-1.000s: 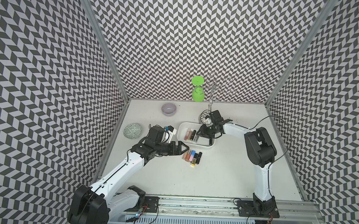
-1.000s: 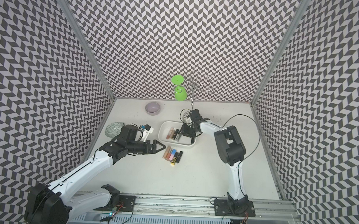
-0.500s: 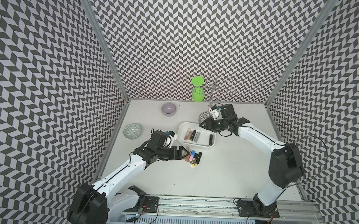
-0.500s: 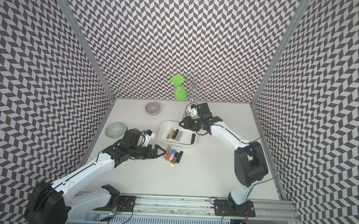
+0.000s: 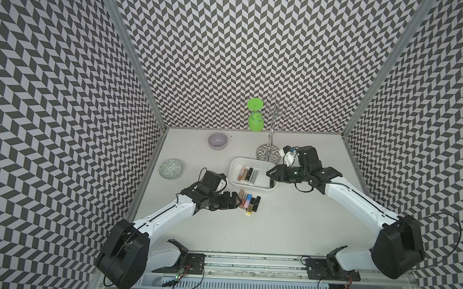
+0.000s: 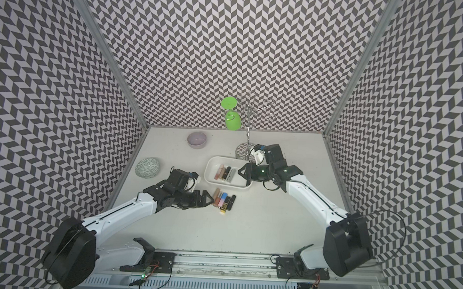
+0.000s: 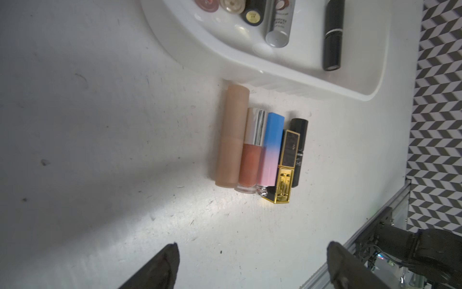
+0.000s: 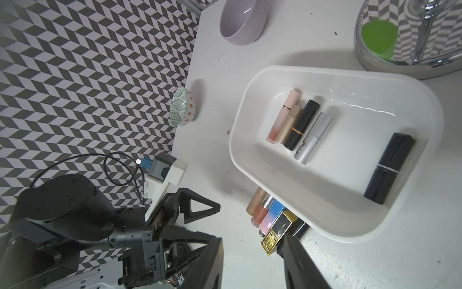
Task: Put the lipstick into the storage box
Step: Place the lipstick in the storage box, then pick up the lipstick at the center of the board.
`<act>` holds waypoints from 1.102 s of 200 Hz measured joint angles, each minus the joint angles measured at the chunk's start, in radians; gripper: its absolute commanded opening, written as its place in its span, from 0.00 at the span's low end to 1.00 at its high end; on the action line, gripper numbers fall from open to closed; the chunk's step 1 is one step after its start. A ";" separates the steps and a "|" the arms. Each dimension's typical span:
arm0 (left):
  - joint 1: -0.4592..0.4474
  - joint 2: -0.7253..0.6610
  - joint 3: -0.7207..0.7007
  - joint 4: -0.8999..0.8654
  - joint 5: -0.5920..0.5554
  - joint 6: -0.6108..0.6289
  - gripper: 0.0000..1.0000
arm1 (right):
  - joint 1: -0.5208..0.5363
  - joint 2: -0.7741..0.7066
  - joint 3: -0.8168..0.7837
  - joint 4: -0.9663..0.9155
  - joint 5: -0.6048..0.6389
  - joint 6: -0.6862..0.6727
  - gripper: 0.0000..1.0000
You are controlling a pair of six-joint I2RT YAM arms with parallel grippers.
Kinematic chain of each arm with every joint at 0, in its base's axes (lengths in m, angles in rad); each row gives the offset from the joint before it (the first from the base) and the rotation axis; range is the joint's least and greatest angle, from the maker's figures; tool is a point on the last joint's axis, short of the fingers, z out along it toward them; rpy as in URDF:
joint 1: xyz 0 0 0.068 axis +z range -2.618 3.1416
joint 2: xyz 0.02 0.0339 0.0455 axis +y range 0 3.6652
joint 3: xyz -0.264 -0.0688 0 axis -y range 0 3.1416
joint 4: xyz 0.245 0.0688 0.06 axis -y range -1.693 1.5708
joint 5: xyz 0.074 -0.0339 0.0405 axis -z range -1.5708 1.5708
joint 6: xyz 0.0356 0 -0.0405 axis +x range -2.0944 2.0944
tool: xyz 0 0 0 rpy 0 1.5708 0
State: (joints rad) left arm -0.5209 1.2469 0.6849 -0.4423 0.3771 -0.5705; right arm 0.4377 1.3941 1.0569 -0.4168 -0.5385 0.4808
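Observation:
The beige lipstick (image 6: 216,195) is at the end of the row, far from my right gripper, so my left gripper should pick it up to hand it over above the storage box (image 5: 261,178).
The white storage box (image 5: 235,164) (image 6: 210,163) (image 8: 240,160) holds a row of several lipsticks (image 5: 248,175). A black lipstick (image 5: 272,183) (image 8: 390,167) lies alone at its right end. In front of the box, several more lipsticks (image 5: 249,202) (image 7: 271,147) lie side by side on the table. The beige one (image 7: 231,140) is nearest my left gripper (image 5: 238,201) (image 7: 252,252). That gripper is open and low, just left of the row. My right gripper (image 5: 270,175) (image 8: 252,240) hovers over the box's right end, open with nothing between its fingers.
A lilac-grey bowl (image 5: 218,140) stands at the back left and a green-patterned bowl (image 5: 171,169) by the left wall. A chrome stand (image 5: 269,153) rises just behind the box, with a green cup (image 5: 255,122) hanging on it. Patterned walls enclose three sides.
My right gripper has let the silver lipstick go in the box, lifted out and opened a little, its arm swinging out to the right. My left gripper has come down beside the lipsticks on the table.

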 measured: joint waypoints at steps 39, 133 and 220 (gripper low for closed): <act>-0.014 0.091 0.080 -0.047 -0.090 0.043 0.82 | -0.011 -0.027 -0.028 -0.003 0.000 -0.012 0.44; -0.077 0.215 0.140 -0.106 -0.213 0.113 0.69 | -0.028 -0.066 -0.029 -0.010 0.000 -0.028 0.44; -0.085 0.351 0.226 -0.124 -0.257 0.176 0.64 | -0.029 -0.109 -0.050 -0.010 0.000 -0.024 0.44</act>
State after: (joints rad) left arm -0.6060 1.5974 0.9108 -0.5667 0.1196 -0.3943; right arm 0.4091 1.2850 1.0069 -0.4271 -0.5381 0.4564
